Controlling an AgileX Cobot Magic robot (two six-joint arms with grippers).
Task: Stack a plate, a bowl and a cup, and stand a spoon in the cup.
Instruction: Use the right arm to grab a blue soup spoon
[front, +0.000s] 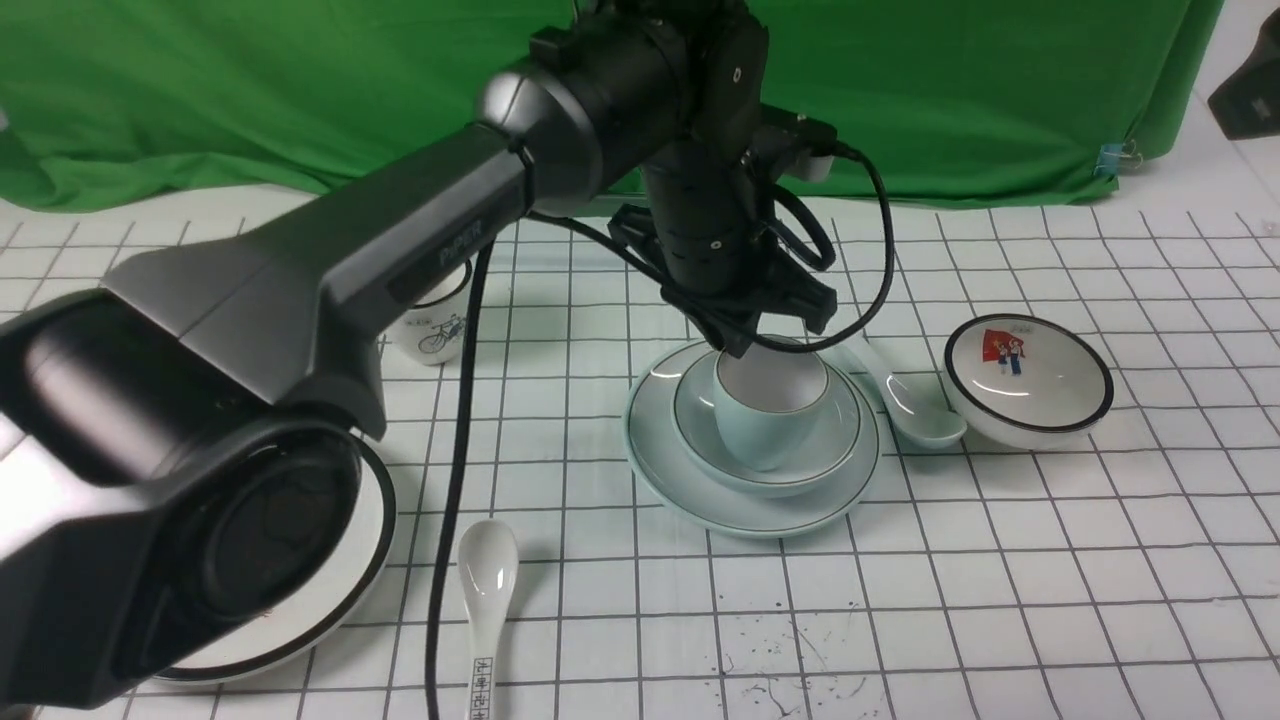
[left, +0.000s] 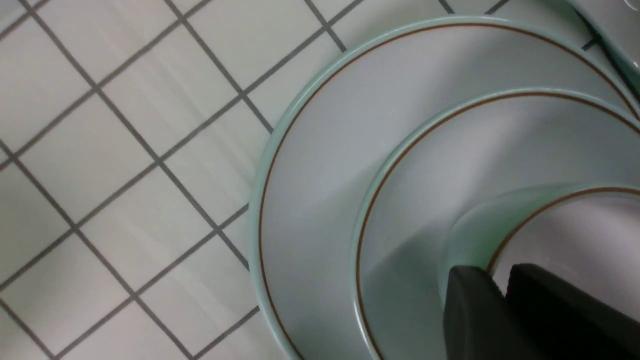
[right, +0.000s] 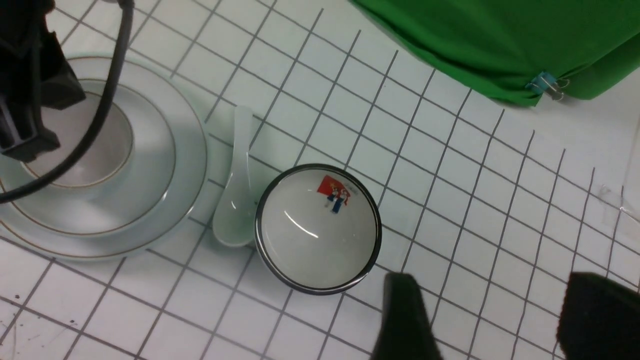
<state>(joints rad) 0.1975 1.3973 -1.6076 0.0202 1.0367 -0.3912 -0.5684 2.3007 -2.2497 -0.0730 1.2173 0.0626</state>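
Note:
The bowl (front: 830, 442) has the cup (front: 769, 414) inside it, so the two will slide together across the plate when I push the plain spoon against the bowl.
The pale blue-green plate (front: 650, 455) lies mid-table with the bowl (front: 840, 440) on it and the cup (front: 765, 430) in the bowl. My left gripper (front: 742, 345) reaches down onto the cup's far rim. In the left wrist view one finger is outside the cup (left: 470, 235) and the other inside, the left gripper (left: 500, 280) shut on the wall. The plain spoon (front: 915, 400) lies on the table just right of the plate, bowl end toward me. My right gripper (right: 492, 310) hangs open over bare table, far to the right of the spoon (right: 235, 200).
A white black-rimmed bowl with a red picture (front: 1030, 385) sits right of the spoon. A white spoon with printed handle (front: 487, 590), a black-rimmed plate (front: 340, 590) and a bicycle cup (front: 435, 325) are on the left. Green cloth (front: 1000, 90) hangs along the back.

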